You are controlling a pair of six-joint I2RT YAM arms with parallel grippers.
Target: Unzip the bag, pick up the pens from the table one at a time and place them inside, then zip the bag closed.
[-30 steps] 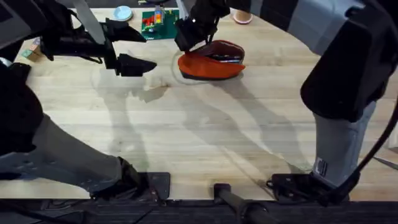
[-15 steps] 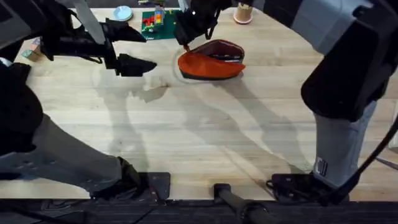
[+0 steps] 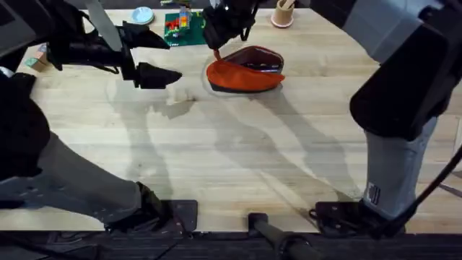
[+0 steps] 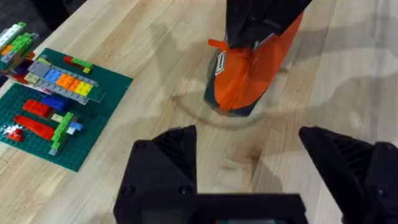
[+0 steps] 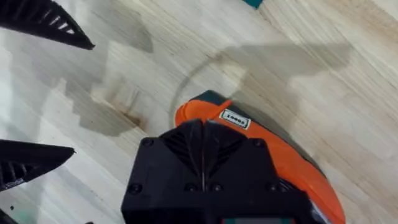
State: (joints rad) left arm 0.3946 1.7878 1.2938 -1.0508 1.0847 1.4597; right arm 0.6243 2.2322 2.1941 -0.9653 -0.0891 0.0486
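Observation:
The orange tab is at the labelled end of the gaping bag, so the bag's opening will shut over the pen when I pull the tab across.
The orange bag lies at the far middle of the table, its top gaping open on a dark inside. A slim dark and silver pen lies in that opening. My right gripper hangs just above the bag's left end, with its fingers pressed together and nothing seen between them. In the right wrist view, my right gripper is over the bag's labelled end. My left gripper is open, a short way left of the bag. In the left wrist view, the bag lies ahead of my open left gripper.
A green building-brick plate with coloured bricks sits behind the bag's left end. A blue lid and a cup stand at the far edge. A small box lies far left. The near half of the table is bare wood.
My right gripper has lifted off the bag's left end and moved slightly toward the far edge. The bag stays open and in place. The left arm has not moved.

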